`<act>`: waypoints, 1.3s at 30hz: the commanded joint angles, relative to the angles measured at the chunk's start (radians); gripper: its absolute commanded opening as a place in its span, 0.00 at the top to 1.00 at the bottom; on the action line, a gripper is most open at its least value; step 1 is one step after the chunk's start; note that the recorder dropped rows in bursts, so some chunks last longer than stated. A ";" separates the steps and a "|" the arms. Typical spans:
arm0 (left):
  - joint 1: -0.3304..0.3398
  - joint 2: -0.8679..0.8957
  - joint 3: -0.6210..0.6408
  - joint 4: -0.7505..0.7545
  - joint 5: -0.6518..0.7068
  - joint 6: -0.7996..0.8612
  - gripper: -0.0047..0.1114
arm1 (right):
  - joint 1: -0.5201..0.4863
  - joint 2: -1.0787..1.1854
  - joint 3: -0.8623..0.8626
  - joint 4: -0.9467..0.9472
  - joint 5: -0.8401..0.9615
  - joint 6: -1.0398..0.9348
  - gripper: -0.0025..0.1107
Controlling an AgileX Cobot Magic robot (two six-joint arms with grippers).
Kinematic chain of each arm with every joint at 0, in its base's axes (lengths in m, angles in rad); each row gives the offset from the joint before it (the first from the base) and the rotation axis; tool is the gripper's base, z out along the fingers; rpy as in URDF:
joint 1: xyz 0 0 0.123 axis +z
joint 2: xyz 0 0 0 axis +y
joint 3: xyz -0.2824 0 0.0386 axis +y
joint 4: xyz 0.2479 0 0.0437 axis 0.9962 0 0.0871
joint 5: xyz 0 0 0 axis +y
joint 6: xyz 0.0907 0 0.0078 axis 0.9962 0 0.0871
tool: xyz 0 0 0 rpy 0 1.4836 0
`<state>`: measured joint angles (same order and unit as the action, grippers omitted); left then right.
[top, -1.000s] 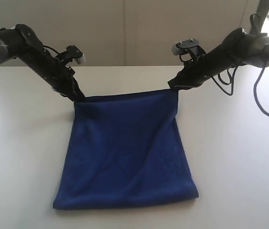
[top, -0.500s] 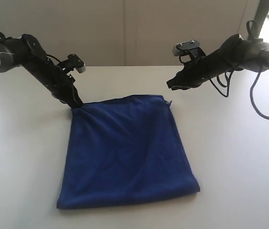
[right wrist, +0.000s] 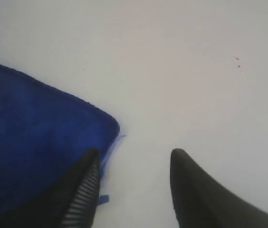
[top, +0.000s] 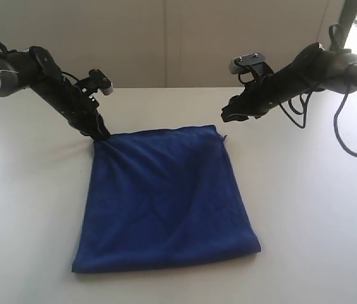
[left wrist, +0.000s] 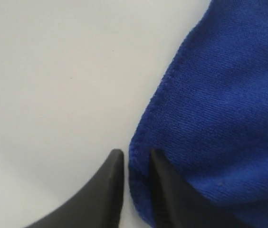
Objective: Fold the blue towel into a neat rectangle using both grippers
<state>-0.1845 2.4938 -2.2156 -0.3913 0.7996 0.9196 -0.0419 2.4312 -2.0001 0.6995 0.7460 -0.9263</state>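
Note:
My left gripper and my right gripper should smooth the blue towel, because its near edge is slanted and creases run across the towel's middle [top: 142, 166]. They should smooth the towel flat toward that edge [top: 173, 265].
The blue towel [top: 166, 196] lies folded flat on the white table [top: 305, 209], roughly rectangular, with its folded edge nearest the camera. My left gripper [top: 102, 134] is down at the towel's far left corner. In the left wrist view the towel [left wrist: 219, 95] has its hem between the slightly parted fingers of that gripper [left wrist: 135, 154], and a sliver of table shows beside one finger. My right gripper [top: 226, 117] hovers open just beyond the far right corner. In its wrist view this gripper [right wrist: 134, 154] holds nothing; the towel [right wrist: 29, 123] and a loose thread [right wrist: 117, 139] lie beside one finger.
Bare white table [top: 33, 209] surrounds the towel on all sides. A pale wall [top: 166, 38] stands behind the table's far edge. Black cables [top: 349, 126] hang from the right arm over the table's right side.
My right gripper opened, let go of the far right corner and stayed almost where it was. The towel's raised far edge dropped flat onto the table. My left jaws have parted slightly at their corner.

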 commanded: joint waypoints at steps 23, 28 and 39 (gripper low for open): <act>0.000 -0.132 0.026 -0.147 0.422 -0.173 0.96 | 0.136 -0.106 0.095 -0.120 0.475 0.025 0.98; -0.061 -0.130 0.189 -0.214 0.422 -0.135 0.96 | 0.200 -0.093 0.141 -0.207 0.475 0.101 0.98; -0.086 -0.130 0.324 -0.169 0.397 -0.133 0.96 | 0.200 -0.114 0.177 -0.335 0.475 0.214 0.98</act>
<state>-0.2705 2.3721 -1.9028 -0.5747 1.1267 0.7793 0.1595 2.3306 -1.8485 0.3748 1.2162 -0.7178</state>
